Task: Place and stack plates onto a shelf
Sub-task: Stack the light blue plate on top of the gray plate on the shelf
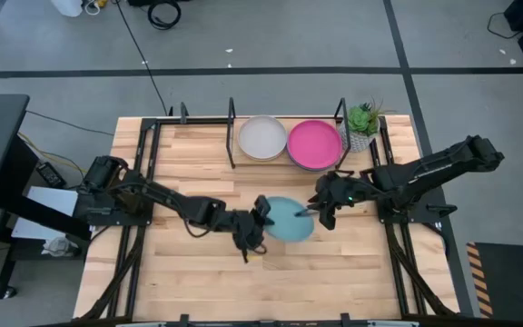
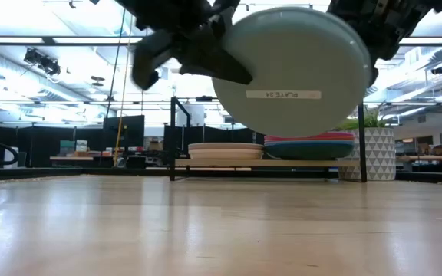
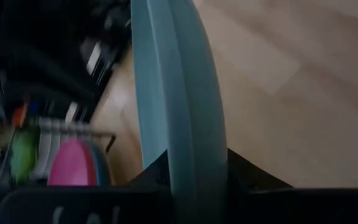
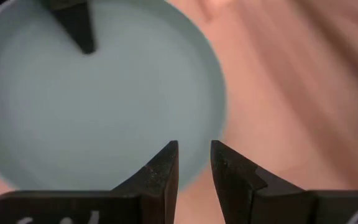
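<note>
Next, my right gripper moves its open fingers back before my left gripper lays the light teal plate on the cream plate (image 1: 261, 138), because they are crowding the light teal plate's rim (image 1: 312, 223).
A light teal plate (image 1: 291, 220) hangs above the middle of the table, steeply tilted, its labelled underside (image 2: 294, 73) facing the near edge. My left gripper (image 1: 260, 222) is shut on its left rim. My right gripper (image 4: 194, 163) stands open just off the plate's right rim (image 1: 312, 218), with nothing between its fingers. On the black rod shelf (image 1: 232, 127) at the far side, a cream plate (image 1: 261, 138) tops one stack and a magenta plate (image 1: 314, 143) tops another, both on the shelf's pale wood base (image 2: 206, 163). My left gripper pinches the plate's left rim (image 3: 185, 158) between its two fingers, one finger (image 4: 79, 28) on the hollow upper face and one (image 2: 225, 70) on the underside. The fingers come from the table's left, slanting down. The plate is lifted clear of the table and tilted, its upper face still open to above.
A small potted plant (image 1: 363, 123) stands at the shelf's right end, in a white patterned pot (image 2: 374, 153). Bare wooden tabletop (image 1: 198, 272) lies below and in front of the plate. Black frame rails (image 1: 148, 154) run along the table's left and right sides.
</note>
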`<state>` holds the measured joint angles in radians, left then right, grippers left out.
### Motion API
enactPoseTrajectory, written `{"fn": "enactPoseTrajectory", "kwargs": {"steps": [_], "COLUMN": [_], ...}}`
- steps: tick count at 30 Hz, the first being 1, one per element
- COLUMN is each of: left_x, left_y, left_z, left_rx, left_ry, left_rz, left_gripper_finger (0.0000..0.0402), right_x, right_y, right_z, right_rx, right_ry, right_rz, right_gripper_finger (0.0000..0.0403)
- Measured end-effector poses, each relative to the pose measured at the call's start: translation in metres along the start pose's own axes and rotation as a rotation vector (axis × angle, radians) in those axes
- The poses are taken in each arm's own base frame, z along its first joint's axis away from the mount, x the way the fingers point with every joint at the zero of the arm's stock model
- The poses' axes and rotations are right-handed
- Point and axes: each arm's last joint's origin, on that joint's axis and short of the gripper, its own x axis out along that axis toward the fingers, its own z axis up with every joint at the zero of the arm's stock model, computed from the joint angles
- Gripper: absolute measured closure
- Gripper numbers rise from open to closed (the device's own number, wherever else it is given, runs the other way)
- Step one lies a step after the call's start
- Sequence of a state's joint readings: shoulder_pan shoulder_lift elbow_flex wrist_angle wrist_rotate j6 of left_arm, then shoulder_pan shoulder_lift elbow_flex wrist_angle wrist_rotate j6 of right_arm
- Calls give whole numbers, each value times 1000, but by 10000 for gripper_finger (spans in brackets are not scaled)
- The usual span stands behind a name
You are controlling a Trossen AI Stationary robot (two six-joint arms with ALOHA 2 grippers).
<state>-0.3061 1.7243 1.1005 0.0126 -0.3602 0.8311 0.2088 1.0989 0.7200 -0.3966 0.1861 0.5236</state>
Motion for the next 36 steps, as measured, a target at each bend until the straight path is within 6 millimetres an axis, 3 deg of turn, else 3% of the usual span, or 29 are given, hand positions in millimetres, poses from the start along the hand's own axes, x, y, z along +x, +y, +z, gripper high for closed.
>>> {"fn": "enactPoseTrajectory", "kwargs": {"steps": [5, 15, 21, 31, 36], "left_x": [5, 14, 17, 18, 20], "left_y": [7, 17, 33, 61, 80], "left_z": [-12, -44, -60, -68, -92], "left_rx": [-60, -126, -180, -311, -423], "left_ry": [111, 280, 370, 305, 332], "left_rz": [79, 241, 359, 545, 618], "left_gripper_finger": [342, 341, 342, 342, 342], "right_x": [-6, -2, 15, 32, 32], "right_y": [15, 20, 13, -11, -15], "right_z": [-6, 0, -18, -60, -65], "right_rx": [-152, -387, -441, -453, -442], "right_ry": [-110, -307, -411, -483, -500], "right_rz": [-113, -417, -422, -370, -370], "right_gripper_finger": [302, 302, 302, 302, 302]}}
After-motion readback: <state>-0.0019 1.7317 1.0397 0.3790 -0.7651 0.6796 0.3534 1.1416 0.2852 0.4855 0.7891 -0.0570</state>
